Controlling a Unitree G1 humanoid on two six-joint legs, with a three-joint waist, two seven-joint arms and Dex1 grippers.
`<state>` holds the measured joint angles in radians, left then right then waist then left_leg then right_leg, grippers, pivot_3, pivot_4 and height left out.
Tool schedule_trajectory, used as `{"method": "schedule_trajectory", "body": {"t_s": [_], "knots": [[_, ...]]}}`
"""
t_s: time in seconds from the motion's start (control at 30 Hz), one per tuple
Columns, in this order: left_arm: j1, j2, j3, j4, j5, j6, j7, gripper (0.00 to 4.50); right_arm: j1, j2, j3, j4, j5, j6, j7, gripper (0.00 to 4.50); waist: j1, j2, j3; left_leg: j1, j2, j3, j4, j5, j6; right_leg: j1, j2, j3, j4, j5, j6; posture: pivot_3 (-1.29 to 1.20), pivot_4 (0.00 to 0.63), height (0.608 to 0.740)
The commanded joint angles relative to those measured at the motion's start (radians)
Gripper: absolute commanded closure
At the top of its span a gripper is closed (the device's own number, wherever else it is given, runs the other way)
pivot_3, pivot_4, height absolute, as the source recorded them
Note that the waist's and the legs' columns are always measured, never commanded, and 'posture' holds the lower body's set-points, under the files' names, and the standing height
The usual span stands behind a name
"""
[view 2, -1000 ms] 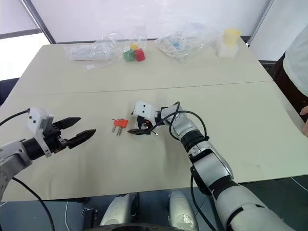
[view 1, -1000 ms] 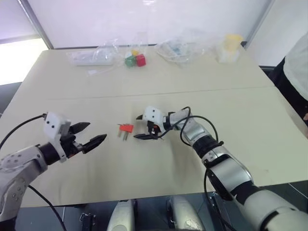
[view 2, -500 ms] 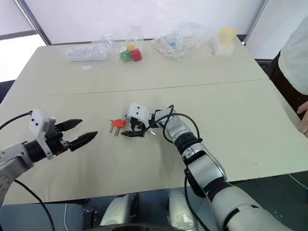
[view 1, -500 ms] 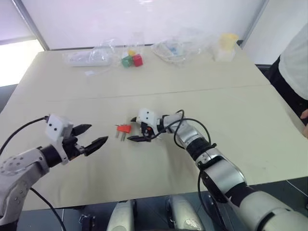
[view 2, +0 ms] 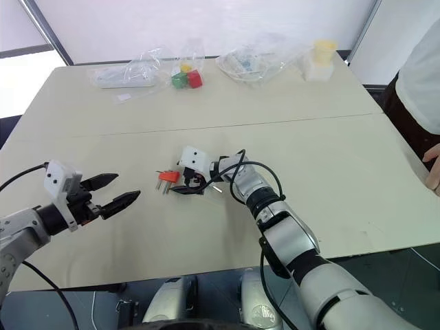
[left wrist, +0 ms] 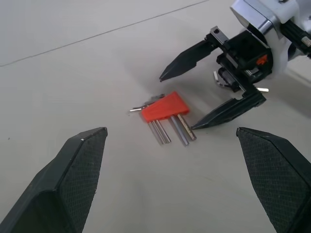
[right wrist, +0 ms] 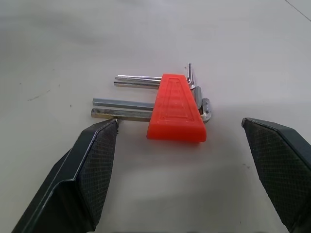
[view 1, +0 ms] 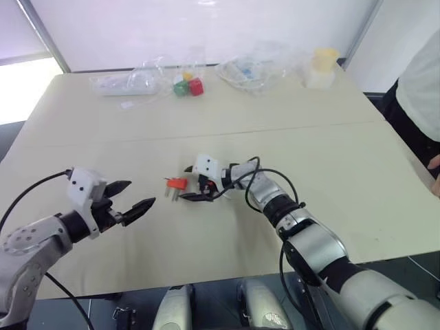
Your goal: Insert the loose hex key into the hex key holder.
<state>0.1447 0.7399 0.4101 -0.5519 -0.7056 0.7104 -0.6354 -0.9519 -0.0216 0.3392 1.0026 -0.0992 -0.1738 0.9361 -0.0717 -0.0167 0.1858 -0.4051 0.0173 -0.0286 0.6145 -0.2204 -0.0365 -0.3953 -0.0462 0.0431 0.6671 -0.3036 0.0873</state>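
Observation:
The grey keys go through the block and have their bent ends point(right wrist: 199, 99) against it. They will stay seated and come along when I lift the hex key holder point(right wrist: 177, 109).
The hex key holder point(right wrist: 176, 109), an orange-red block with several grey keys sticking out, lies flat on the table's near half. My right gripper point(view 1: 185, 183) is open and low over the table, one finger on each side of the holder. One fingertip point(right wrist: 112, 125) touches the end of the thickest key. A thin grey rod point(left wrist: 261, 89) that looks like the loose hex key lies on the table beneath the right gripper's body, mostly hidden. My left gripper point(view 1: 141, 193) hovers open, a hand's width to the left of the holder, pointing at it, with nothing between its fingers.
At the table's far edge lie clear plastic bags point(view 1: 130, 81), a red and a green cube point(view 1: 190, 86) and a yellow-lidded container point(view 1: 323, 65). A person point(view 1: 423, 89) stands at the right edge. A seam point(view 1: 330, 127) runs across the table.
My right gripper has slid left toward the holder, and its fingers now straddle it. The left gripper has moved slightly right and toward the near edge, and the holder has stayed put. The camera shifted a little.

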Motion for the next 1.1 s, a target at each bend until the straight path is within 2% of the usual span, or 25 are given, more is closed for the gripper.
{"method": "schedule_trajectory", "body": {"t_s": [0.03,0.13,0.17,0.43,0.57,0.8,1.0,1.1], "knots": [[0.006,-0.005,0.016,-0.035,0.004,-0.021,0.008,0.0,-0.01,0.014,0.008,0.035,-0.037,0.001,-0.033,1.61,0.0,0.0,0.0,0.0,0.0,0.0,0.0,0.0,0.0,0.0,0.0,0.0,0.0,0.0,0.0,0.0,0.15,0.74],[0.014,-0.008,0.02,-0.04,0.007,-0.023,0.012,0.0,-0.01,0.017,0.007,0.044,-0.041,-0.003,-0.031,3.19,0.001,0.0,0.0,0.001,0.0,0.0,0.0,0.001,-0.001,0.0,0.0,0.0,0.001,0.0,-0.001,0.0,0.15,0.74],[0.017,-0.01,0.023,-0.041,0.008,-0.025,0.015,0.0,-0.009,0.018,0.007,0.048,-0.044,-0.005,-0.033,3.51,0.001,0.0,0.0,0.001,0.0,0.0,0.0,0.001,-0.001,0.0,0.0,0.0,0.001,0.0,-0.001,0.0,0.15,0.74],[0.021,-0.02,0.035,-0.039,0.01,-0.033,0.027,0.0,0.019,-0.008,0.015,-0.02,-0.083,-0.084,-0.108,3.5,0.002,0.0,0.0,0.002,0.0,-0.001,0.0,0.001,-0.002,0.001,0.0,0.0,0.001,0.001,-0.001,0.0,0.15,0.74],[-0.016,-0.032,0.032,-0.009,0.011,-0.045,0.046,0.0,0.048,-0.092,0.085,-0.124,-0.221,-0.262,-0.243,3.5,0.014,0.0,0.0,0.0,-0.001,-0.001,0.0,0.002,-0.004,0.0,-0.001,0.0,0.001,0.001,-0.001,0.0,0.15,0.74],[-0.111,-0.083,0.014,0.082,0.08,-0.125,0.096,0.0,0.071,-0.274,0.189,-0.33,-0.57,-0.501,-0.684,3.5,0.032,0.0,0.0,-0.003,-0.002,0.0,0.0,0.003,-0.006,-0.002,0.0,0.0,-0.001,0.001,-0.001,0.0,0.15,0.74],[-0.198,-0.103,0.007,0.155,0.061,-0.157,0.057,0.0,0.072,-0.359,0.168,-0.52,-0.745,-0.604,-1.004,3.5,0.027,-0.001,0.0,-0.004,-0.002,0.001,0.0,0.004,-0.006,-0.003,0.001,0.0,-0.001,0.001,-0.001,0.0,0.15,0.74],[-0.271,-0.089,-0.02,0.204,0.044,-0.149,0.005,0.0,0.044,-0.4,0.15,-0.555,-0.793,-0.65,-1.119,3.5,0.03,-0.001,0.0,-0.004,-0.002,0.0,-0.001,0.004,-0.006,-0.004,0.003,0.0,0.0,0.001,-0.001,0.0,0.15,0.74]]}}
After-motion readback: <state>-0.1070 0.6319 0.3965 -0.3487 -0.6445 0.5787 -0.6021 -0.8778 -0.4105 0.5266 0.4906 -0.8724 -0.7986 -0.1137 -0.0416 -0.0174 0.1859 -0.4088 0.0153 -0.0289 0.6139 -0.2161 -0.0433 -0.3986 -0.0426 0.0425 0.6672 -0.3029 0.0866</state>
